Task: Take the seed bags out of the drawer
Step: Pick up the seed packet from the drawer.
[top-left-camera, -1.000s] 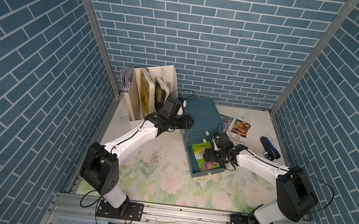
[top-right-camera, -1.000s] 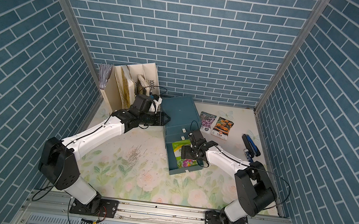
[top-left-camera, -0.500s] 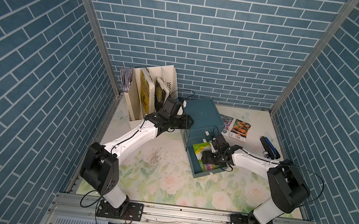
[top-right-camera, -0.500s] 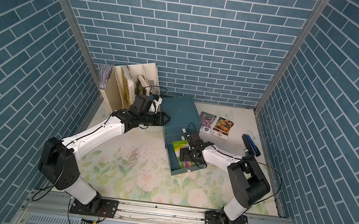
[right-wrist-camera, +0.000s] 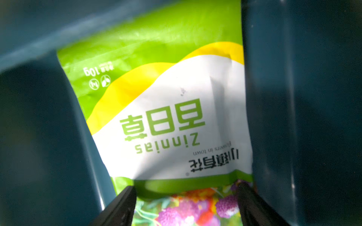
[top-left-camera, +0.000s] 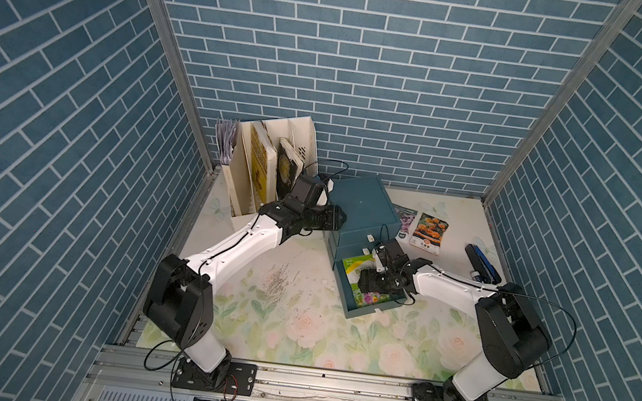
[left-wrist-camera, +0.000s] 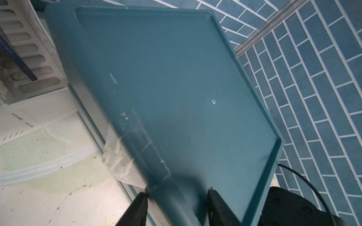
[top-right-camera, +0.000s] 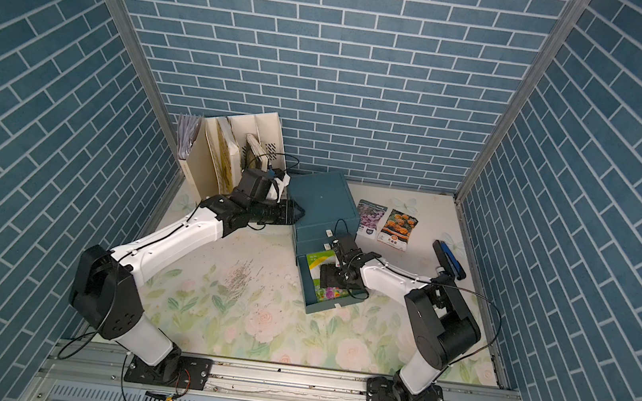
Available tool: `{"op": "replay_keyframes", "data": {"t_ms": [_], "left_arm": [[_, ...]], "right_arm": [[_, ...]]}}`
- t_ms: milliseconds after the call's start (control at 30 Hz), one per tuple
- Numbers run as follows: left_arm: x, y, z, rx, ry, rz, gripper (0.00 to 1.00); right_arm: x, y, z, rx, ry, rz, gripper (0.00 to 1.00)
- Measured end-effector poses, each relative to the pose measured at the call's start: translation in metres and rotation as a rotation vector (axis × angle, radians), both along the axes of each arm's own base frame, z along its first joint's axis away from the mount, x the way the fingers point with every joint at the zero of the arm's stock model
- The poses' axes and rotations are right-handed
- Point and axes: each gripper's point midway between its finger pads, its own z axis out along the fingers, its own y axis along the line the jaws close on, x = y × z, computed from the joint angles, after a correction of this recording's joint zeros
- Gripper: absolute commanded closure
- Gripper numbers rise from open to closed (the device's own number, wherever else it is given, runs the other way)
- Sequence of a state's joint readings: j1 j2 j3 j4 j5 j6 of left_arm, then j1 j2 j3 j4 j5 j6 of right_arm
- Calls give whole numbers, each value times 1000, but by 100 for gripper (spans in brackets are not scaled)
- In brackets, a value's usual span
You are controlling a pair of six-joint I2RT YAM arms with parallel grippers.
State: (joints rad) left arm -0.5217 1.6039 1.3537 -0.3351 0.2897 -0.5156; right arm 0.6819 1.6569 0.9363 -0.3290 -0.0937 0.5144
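The flat green seed bag [right-wrist-camera: 184, 184] takes up the opening of the robot's right gripper, so that gripper should move over to the bag's edge [right-wrist-camera: 250, 165] next to the drawer's empty bottom and pinch there.
The teal drawer cabinet [top-left-camera: 364, 207] [top-right-camera: 319, 197] [left-wrist-camera: 176, 78] stands at the back, its bottom drawer [top-left-camera: 366, 311] [top-right-camera: 333, 306] pulled out. A green seed bag [top-left-camera: 357, 266] [top-right-camera: 318, 260] [right-wrist-camera: 168, 109] lies flat in the drawer. My right gripper [top-left-camera: 367, 284] [top-right-camera: 332, 280] [right-wrist-camera: 186, 187] hangs low over it, open, a finger near each side edge of the bag. My left gripper [top-left-camera: 340, 218] [top-right-camera: 296, 215] [left-wrist-camera: 176, 192] is shut on the cabinet's left top edge. A pink-purple seed bag [top-left-camera: 404, 220] [top-right-camera: 370, 218] and an orange marigold seed bag [top-left-camera: 429, 231] [top-right-camera: 398, 227] lie on the mat right of the cabinet.
A white file holder with upright books [top-left-camera: 265, 169] [top-right-camera: 229, 153] stands at the back left, just behind my left arm. A blue and black tool [top-left-camera: 482, 263] [top-right-camera: 449, 259] lies by the right wall. Dark crumbs [top-left-camera: 278, 283] are scattered on the floral mat.
My right gripper has slid further over the green seed bag in the drawer, and its jaws have narrowed a little. The left arm has stayed still.
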Motion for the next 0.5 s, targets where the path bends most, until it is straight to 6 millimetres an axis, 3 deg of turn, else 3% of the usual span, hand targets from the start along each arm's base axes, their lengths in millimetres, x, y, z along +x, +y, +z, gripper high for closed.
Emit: {"op": "replay_keyframes", "data": {"t_ms": [300,500], "left_arm": [[0,0,0,2,-3,-2,48],[0,0,0,2,-2,-2,48]], "right_arm": [[5,-1,25,26,-64,-8,14],[8,-4,25,3,-84,-13,13]]}}
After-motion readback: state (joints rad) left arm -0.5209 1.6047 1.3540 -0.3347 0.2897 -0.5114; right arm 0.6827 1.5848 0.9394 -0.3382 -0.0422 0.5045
